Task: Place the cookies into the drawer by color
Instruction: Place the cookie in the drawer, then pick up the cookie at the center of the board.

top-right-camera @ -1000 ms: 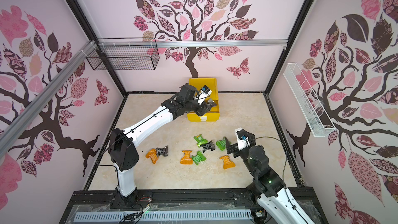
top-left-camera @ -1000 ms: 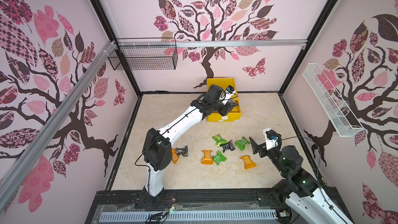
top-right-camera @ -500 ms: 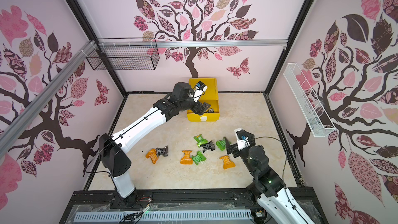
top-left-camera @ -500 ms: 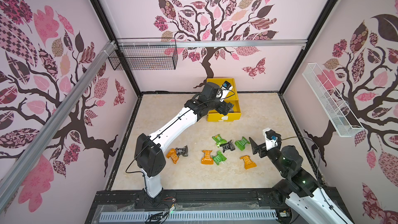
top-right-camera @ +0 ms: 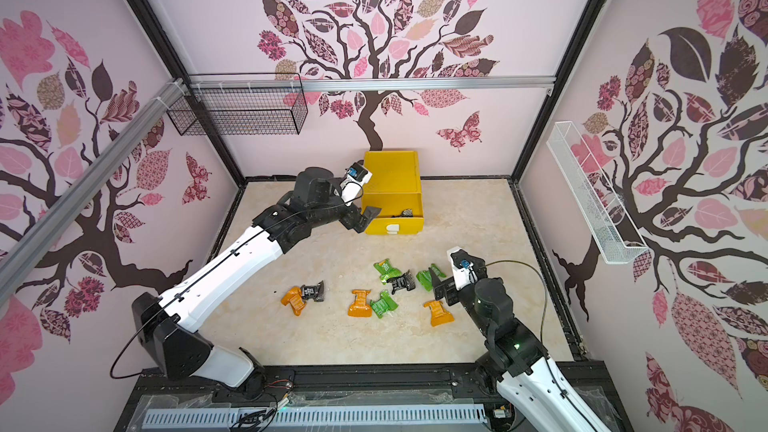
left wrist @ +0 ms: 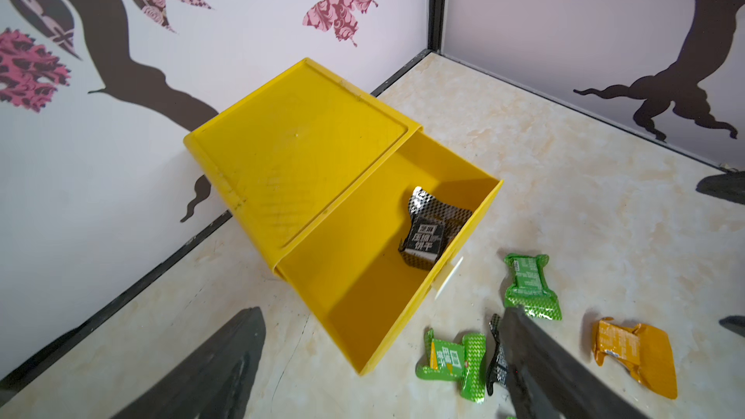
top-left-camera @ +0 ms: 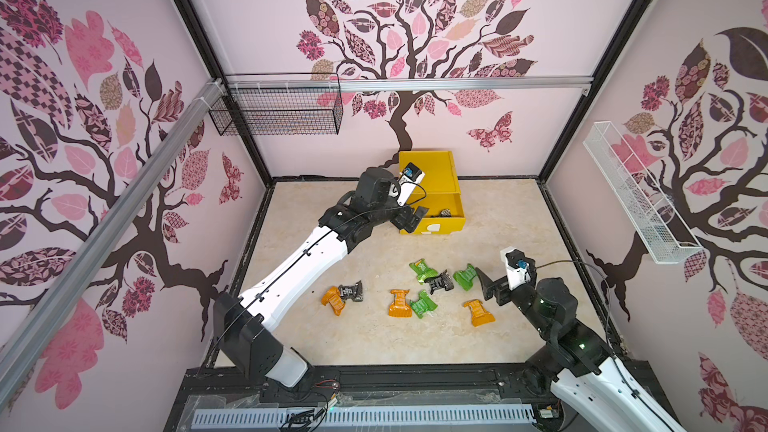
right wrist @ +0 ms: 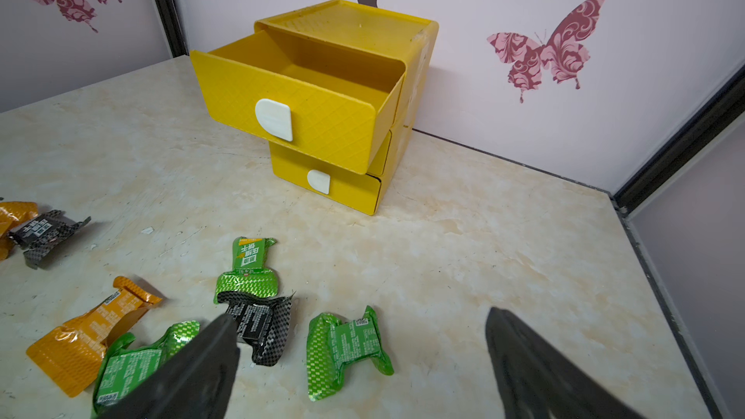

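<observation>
The open drawer's corner has my left gripper hanging there, so that gripper should move back while my right gripper takes the black cookie (top-left-camera: 439, 280) among the green ones.
The yellow drawer (top-left-camera: 434, 176) cabinet stands at the back wall with its top drawer (left wrist: 403, 276) pulled out. One black cookie (left wrist: 431, 231) lies inside it, also seen in both top views (top-left-camera: 445, 213) (top-right-camera: 407, 213). My left gripper (top-left-camera: 415, 218) (left wrist: 383, 312) hangs open and empty at that drawer's front left corner. On the table lie three green cookies (top-left-camera: 423, 270) (top-left-camera: 465, 276) (top-left-camera: 423, 304), three orange (top-left-camera: 400, 303) (top-left-camera: 480, 312) (top-left-camera: 332, 300) and two black (top-left-camera: 440, 282) (top-left-camera: 352, 292). My right gripper (top-left-camera: 490, 290) (right wrist: 361, 318) is open above a green cookie (right wrist: 346, 348), holding nothing.
The cabinet's second drawer (right wrist: 322, 183) is shut. A black wire basket (top-left-camera: 278, 112) hangs on the back wall at the left, and a white wire basket (top-left-camera: 636, 197) on the right wall. Walls close the table on three sides.
My left gripper has opened and drawn back to the left from over the open drawer; the black cookie now lies in the drawer. The right arm has moved slightly to the left.
</observation>
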Controlling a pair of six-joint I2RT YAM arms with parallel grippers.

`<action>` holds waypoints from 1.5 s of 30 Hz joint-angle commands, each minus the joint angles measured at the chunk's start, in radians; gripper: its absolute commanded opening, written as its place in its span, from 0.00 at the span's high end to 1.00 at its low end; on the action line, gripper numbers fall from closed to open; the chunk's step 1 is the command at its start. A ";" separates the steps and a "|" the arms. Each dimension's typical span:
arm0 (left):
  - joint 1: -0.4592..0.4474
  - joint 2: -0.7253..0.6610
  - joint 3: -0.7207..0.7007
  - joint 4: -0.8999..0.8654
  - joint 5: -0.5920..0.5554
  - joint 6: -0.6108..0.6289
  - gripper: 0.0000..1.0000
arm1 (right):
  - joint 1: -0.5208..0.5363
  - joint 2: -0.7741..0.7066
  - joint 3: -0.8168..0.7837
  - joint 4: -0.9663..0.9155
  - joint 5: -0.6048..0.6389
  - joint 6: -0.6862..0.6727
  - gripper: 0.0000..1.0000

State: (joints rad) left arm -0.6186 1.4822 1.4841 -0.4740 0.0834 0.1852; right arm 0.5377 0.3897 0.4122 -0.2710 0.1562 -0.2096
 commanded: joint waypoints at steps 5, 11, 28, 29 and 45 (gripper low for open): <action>0.092 -0.163 -0.153 -0.041 0.010 0.054 0.03 | -0.004 0.053 0.079 -0.056 -0.068 0.075 0.01; 0.179 -0.268 -0.276 -0.074 0.056 0.081 0.03 | -0.004 0.139 0.165 -0.104 -0.098 0.210 0.04; 0.361 -0.448 -0.588 -0.047 0.080 0.067 0.03 | -0.004 0.369 0.091 0.027 -0.207 0.698 0.16; 0.375 -0.454 -0.598 -0.039 0.084 0.055 0.03 | -0.004 0.382 0.081 0.041 -0.209 0.717 0.16; 0.457 -0.485 -0.670 0.058 0.050 -0.002 0.02 | -0.003 0.586 -0.036 0.267 -0.248 0.879 0.23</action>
State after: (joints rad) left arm -0.1658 1.0119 0.8425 -0.4362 0.0723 0.1669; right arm 0.5377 0.9405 0.3660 -0.0608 -0.0765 0.6342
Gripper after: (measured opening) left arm 0.975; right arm 0.773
